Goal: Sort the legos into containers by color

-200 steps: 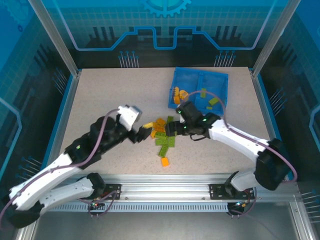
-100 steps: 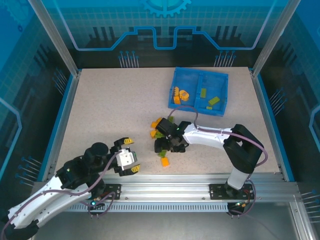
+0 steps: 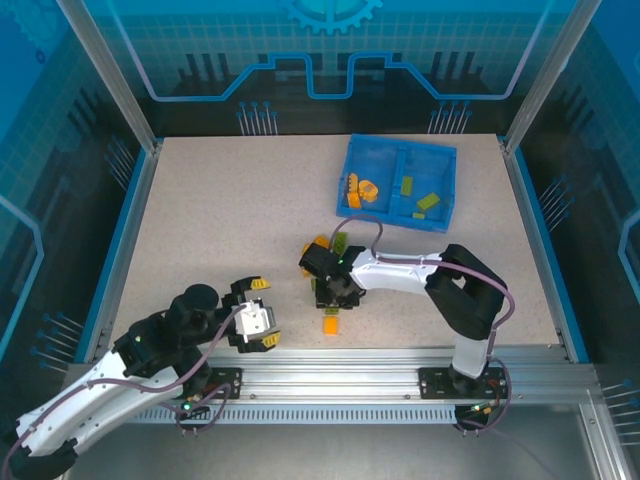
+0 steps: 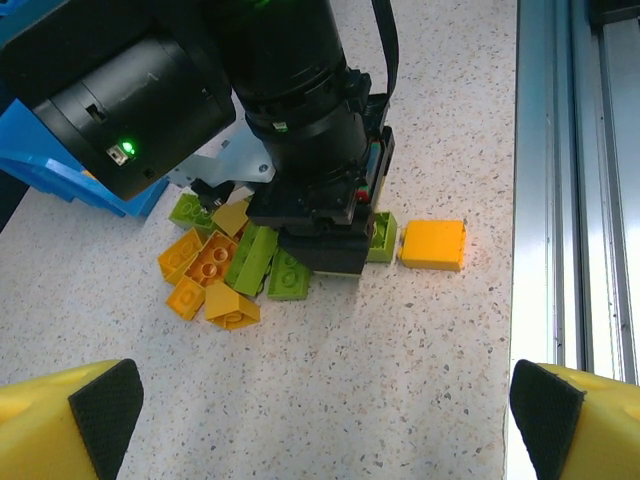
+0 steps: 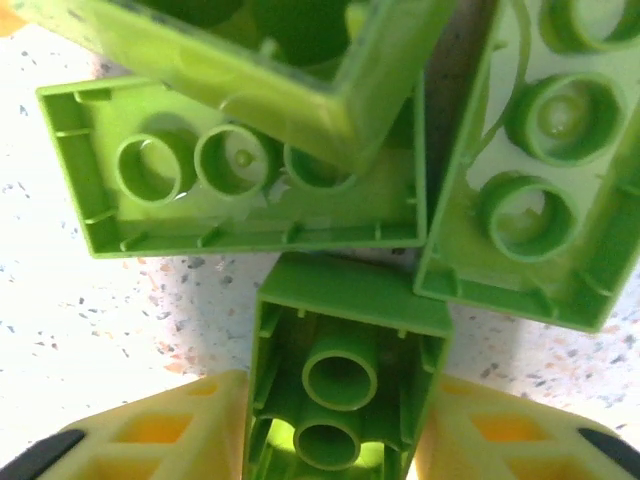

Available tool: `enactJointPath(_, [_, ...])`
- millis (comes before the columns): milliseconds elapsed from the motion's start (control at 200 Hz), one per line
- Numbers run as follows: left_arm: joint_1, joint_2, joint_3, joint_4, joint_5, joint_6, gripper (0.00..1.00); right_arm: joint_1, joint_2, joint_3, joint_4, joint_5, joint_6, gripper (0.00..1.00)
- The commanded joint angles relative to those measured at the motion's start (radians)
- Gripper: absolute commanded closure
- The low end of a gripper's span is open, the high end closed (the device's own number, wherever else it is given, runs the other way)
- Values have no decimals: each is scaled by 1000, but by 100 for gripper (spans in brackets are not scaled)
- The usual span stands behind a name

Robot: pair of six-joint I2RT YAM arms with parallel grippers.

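Observation:
My right gripper's wrist (image 4: 325, 215) is crowding the lone orange brick (image 3: 331, 326). My left gripper should stay back until the green lego leaves, and then pick up the orange brick.
A heap of orange and lime green legos (image 3: 322, 252) lies mid-table, with one orange brick (image 3: 330, 323) apart in front of it. My right gripper (image 3: 335, 290) points down into the heap, shut on a green lego (image 5: 340, 370) squeezed between its yellow fingers (image 5: 150, 435). Three more green bricks (image 5: 240, 180) lie just beyond it. The blue tray stands at the back right. Its left container (image 3: 375, 160) holds orange legos (image 3: 358, 190); its right container (image 3: 430, 165) holds green ones (image 3: 428, 202). My left gripper (image 3: 255, 312) hovers open and empty at the front left.
In the left wrist view the right arm's black wrist (image 4: 300, 120) stands over the heap (image 4: 215, 275), the lone orange brick (image 4: 432, 244) is to its right, and the metal front rail (image 4: 570, 200) runs along the table edge. A tray corner (image 4: 60, 170) shows behind.
My left arm has pulled back from the heap to the front left and opened fully. My right gripper has come from beside the tray down onto the heap and closed on a green lego.

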Motion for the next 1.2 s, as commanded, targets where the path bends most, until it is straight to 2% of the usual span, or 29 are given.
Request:
enactJointPath(0, [-3, -10, 1, 36, 32, 13, 1, 8, -112, -19, -27, 73, -25, 64])
enactJointPath(120, [-3, -14, 4, 65, 15, 2, 1, 8, -219, -22, -51, 158, -66, 70])
enactJointPath(265, [-1, -14, 20, 104, -20, -8, 1, -54, -334, 4, -98, 295, -181, 70])
enactJointPath(340, [-2, -11, 40, 136, -38, -23, 1, -134, -369, 28, -110, 347, -268, 70])
enactJointPath(515, [-1, 78, 118, 265, -132, -50, 1, -403, -392, 74, -23, 343, -453, 69])
enactJointPath(605, [1, 190, 179, 309, -194, -55, 1, -531, -339, 123, 22, 322, -525, 69])
enactJointPath(685, [4, 281, 218, 344, -204, -54, 1, -623, -252, 184, 41, 302, -555, 69])
enactJointPath(825, [20, 362, 206, 427, -108, -78, 1, -741, -69, 292, 85, 247, -564, 69])
enactJointPath(1005, [46, 363, 146, 452, -25, -86, 1, -802, 159, 464, 57, 211, -532, 67])
enactJointPath(1196, [51, 320, 111, 444, -40, -68, 1, -845, 270, 573, 14, 168, -504, 55])
